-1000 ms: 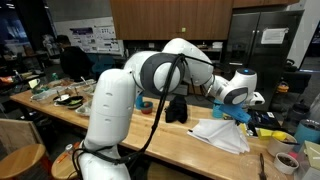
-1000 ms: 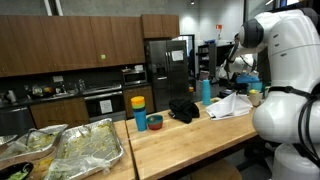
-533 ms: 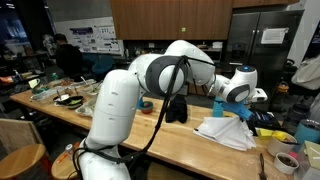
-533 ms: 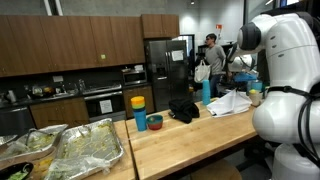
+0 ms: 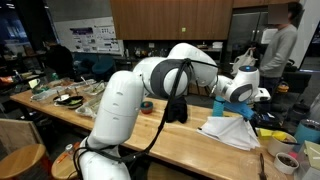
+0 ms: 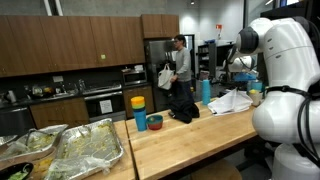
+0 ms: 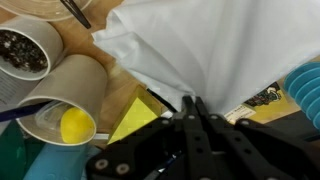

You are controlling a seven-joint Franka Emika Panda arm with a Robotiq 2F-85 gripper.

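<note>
The robot's gripper should next open and let the held edge of the white cloth (image 7: 200, 45) drop by the yellow paper (image 7: 133, 118), as the cloth is already spread over the table, clear of the cups.
In the wrist view my gripper (image 7: 192, 103) is shut, its two dark fingers pressed together on the edge of a white cloth (image 7: 220, 50) that spreads away from the tips. In both exterior views the cloth (image 5: 228, 131) (image 6: 232, 102) lies spread on the wooden table (image 5: 170, 140), rising to a peak under the gripper (image 5: 243, 110). Paper cups (image 7: 65, 95) stand just beside the fingers, one with a yellow bottom, another (image 7: 25, 50) holding dark bits. A yellow paper (image 7: 135, 120) lies under the gripper.
A black bag (image 5: 176, 108) (image 6: 183, 109) sits on the table near the cloth, with a blue bottle (image 6: 206, 91) behind it. Yellow and blue cups (image 6: 139, 110) and foil trays (image 6: 80, 150) lie further along. Bowls (image 5: 287, 160) crowd the table end. A person (image 6: 178, 68) walks past the refrigerator.
The person has walked across the background past the refrigerator. The gripper stays shut on the cloth and has shifted slightly, dragging the cloth's peak with it.
</note>
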